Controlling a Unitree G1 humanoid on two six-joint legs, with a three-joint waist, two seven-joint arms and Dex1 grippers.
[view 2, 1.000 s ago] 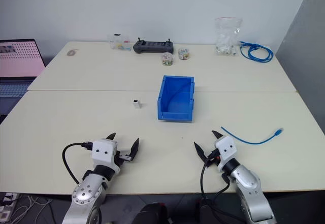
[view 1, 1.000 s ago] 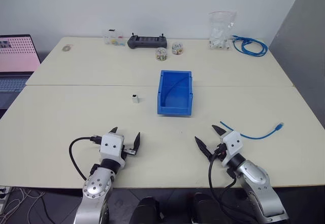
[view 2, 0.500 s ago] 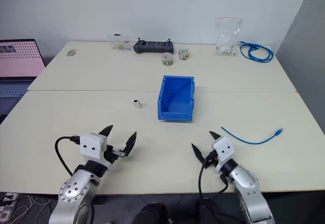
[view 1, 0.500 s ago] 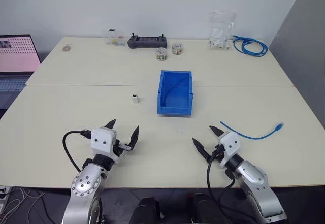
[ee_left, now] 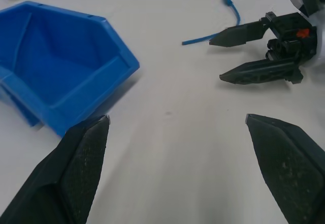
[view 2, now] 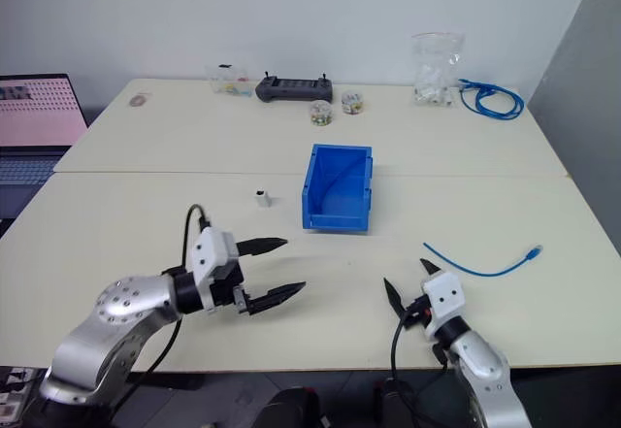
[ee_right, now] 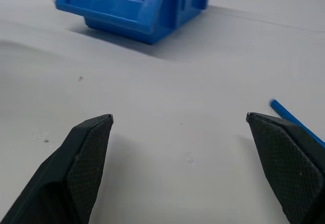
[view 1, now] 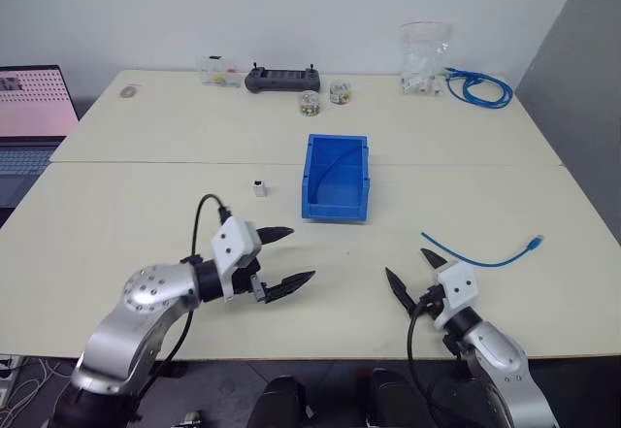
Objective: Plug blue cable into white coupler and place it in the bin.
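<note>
The blue cable's plug end (view 1: 535, 243) lies free of the bin. My right gripper should keep going with its fingers open and close on the cable (view 1: 514, 258) just behind the plug.
The blue bin (view 1: 335, 214) stands open-topped at the table's middle, also seen in the left wrist view (ee_left: 76, 99). The tiny white coupler (view 1: 258, 188) sits upright to its left. The thin blue cable (view 1: 485, 262) lies in a curve on the table at the right, its plug end farthest right. My left gripper (view 1: 302, 253) hovers open, pointing right, in front of the bin and coupler, holding nothing. My right gripper (view 1: 406, 262) is open and empty near the front edge, just short of the cable's near end (ee_right: 292, 120).
Along the far edge are a small clear box (view 1: 219, 72), a black controller (view 1: 281, 79), two little jars (view 1: 308, 104), a clear plastic bag (view 1: 424, 54) and a coiled bundle of blue cable (view 1: 477, 88). A laptop (view 1: 29, 108) stands at the far left.
My left arm has risen and swung inward, its gripper turning from pointing ahead to pointing right. The right gripper has drawn slightly back and right. Both stay open.
</note>
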